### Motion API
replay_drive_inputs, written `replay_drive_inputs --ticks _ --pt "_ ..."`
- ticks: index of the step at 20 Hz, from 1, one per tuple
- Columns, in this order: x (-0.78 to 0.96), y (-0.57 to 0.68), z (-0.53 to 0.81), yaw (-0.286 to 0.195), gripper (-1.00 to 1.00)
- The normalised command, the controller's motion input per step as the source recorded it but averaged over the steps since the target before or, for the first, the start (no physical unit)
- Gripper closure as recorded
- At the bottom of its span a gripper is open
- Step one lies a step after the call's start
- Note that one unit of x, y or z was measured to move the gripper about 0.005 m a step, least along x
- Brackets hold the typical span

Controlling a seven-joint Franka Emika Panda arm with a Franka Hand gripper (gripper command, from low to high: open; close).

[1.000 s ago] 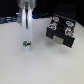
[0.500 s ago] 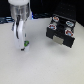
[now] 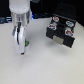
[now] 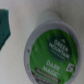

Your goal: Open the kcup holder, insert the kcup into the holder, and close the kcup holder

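I should expect the black kcup holder to have other kcups in its open drawer [image 3: 61, 28] when I bring the kcup over, because pale round spots [image 3: 68, 31] dot the holder.
The kcup [image 3: 26, 44] is a small white pod with a green top, standing on the white table at the exterior view's left. In the wrist view it fills most of the picture, green lid [image 4: 53, 48] facing up. My gripper [image 3: 21, 44] hangs from the white arm and is down at table level right at the kcup, its fingers spread and nothing held. The kcup holder [image 3: 61, 26] is a black boxy unit at the exterior view's right with the light patterned lids of other kcups showing in it and a tan part [image 3: 58, 40] at its lower front. The image is too blurred to tell whether a drawer is pulled out.
A teal object [image 4: 5, 25] shows at the wrist view's edge, beside the kcup. White table surface [image 3: 45, 65] lies between the kcup and the holder and in front of both.
The arm has turned and come down slightly at the kcup. The kcup and the holder have not moved.
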Motion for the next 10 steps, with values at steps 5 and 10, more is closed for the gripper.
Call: replay_drive_inputs --ticks 5,10 --pt "0.09 0.11 0.03 -0.161 1.0" --pt "0.17 0.2 0.09 -0.065 -1.0"
